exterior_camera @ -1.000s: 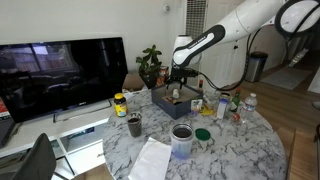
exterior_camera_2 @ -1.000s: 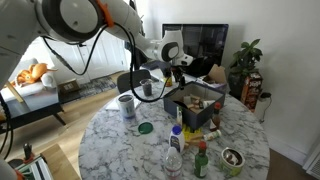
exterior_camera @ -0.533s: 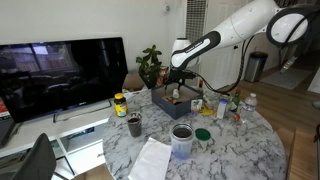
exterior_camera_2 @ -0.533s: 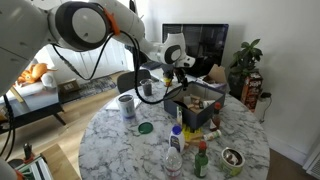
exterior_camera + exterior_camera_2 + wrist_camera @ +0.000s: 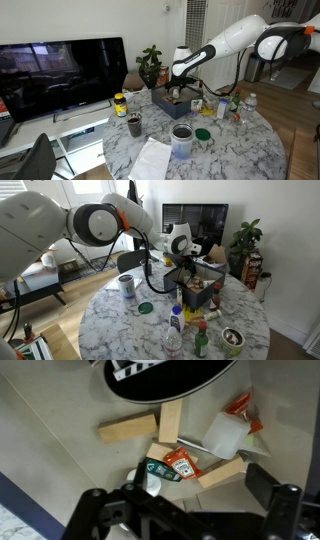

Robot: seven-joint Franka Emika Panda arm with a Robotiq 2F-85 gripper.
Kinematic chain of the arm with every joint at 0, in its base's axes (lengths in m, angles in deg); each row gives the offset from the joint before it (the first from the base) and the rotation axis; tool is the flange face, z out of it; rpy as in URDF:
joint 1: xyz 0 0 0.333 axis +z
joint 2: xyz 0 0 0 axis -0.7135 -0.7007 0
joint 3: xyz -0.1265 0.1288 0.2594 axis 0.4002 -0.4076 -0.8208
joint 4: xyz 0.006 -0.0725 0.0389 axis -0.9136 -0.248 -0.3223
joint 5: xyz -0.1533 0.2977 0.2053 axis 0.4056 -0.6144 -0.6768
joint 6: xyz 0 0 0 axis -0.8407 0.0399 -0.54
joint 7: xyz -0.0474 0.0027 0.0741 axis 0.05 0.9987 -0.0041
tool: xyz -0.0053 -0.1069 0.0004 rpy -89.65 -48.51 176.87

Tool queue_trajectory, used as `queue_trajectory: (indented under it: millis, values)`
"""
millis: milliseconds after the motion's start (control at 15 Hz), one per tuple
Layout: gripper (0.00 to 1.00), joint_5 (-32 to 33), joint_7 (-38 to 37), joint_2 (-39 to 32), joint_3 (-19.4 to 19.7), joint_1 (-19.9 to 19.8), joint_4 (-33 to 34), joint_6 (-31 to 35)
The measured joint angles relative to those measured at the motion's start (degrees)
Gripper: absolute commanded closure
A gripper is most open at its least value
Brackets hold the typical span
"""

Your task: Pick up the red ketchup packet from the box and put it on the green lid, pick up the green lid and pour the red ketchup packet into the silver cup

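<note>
The red ketchup packet (image 5: 182, 463) is uncovered and centred in front of my open fingers. My gripper should keep going down until the fingers are on both sides of the packet, and then close.
The red ketchup packet (image 5: 181, 462) lies flat on the floor of the box (image 5: 60, 445), among wooden blocks and other packets. In the wrist view my gripper (image 5: 190, 493) hangs just above it, open, with nothing between its fingers (image 5: 270, 488). In both exterior views the gripper (image 5: 179, 88) (image 5: 184, 262) is dipped into the slate-blue box (image 5: 163, 102) (image 5: 190, 297). The green lid (image 5: 204, 134) (image 5: 145, 307) lies flat on the marble table. The silver cup (image 5: 182, 140) (image 5: 126, 284) stands upright near it.
The box holds wooden blocks (image 5: 128, 428), a white packet (image 5: 222, 435), a teal packet (image 5: 158, 471) and another red packet (image 5: 240, 405). Bottles (image 5: 235, 104) (image 5: 174, 330), a dark cup (image 5: 134, 125), a white cloth (image 5: 152, 160) and a television (image 5: 60, 75) are around.
The arm has shifted its pose above the box and brought the gripper slightly lower into it. The jaws stayed open and nothing on the table moved.
</note>
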Motion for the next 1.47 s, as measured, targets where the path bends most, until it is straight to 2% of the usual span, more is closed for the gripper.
queue_trajectory:
  millis: [600, 733, 867, 1000, 1133, 1333, 1467]
  values:
    - [0.02, 0.0, 10.3, -11.7, -1.1, -2.6, 12.2, 3.2]
    - [0.07, 0.0, 11.3, -13.6, -1.5, -3.0, 14.3, 3.3]
    - [0.2, 0.0, 12.1, -15.2, -1.8, -3.2, 16.2, 3.3]
    - [0.4, 0.0, 12.7, -16.6, -1.8, -3.3, 18.0, 3.4]
    - [0.52, 0.0, 12.9, -17.8, -1.8, -3.4, 19.8, 3.6]
    - [0.56, 0.0, 12.9, -19.5, -1.9, -3.6, 22.2, 4.3]
    - [0.47, 0.0, 12.9, -20.7, -1.9, -3.8, 23.7, 4.6]
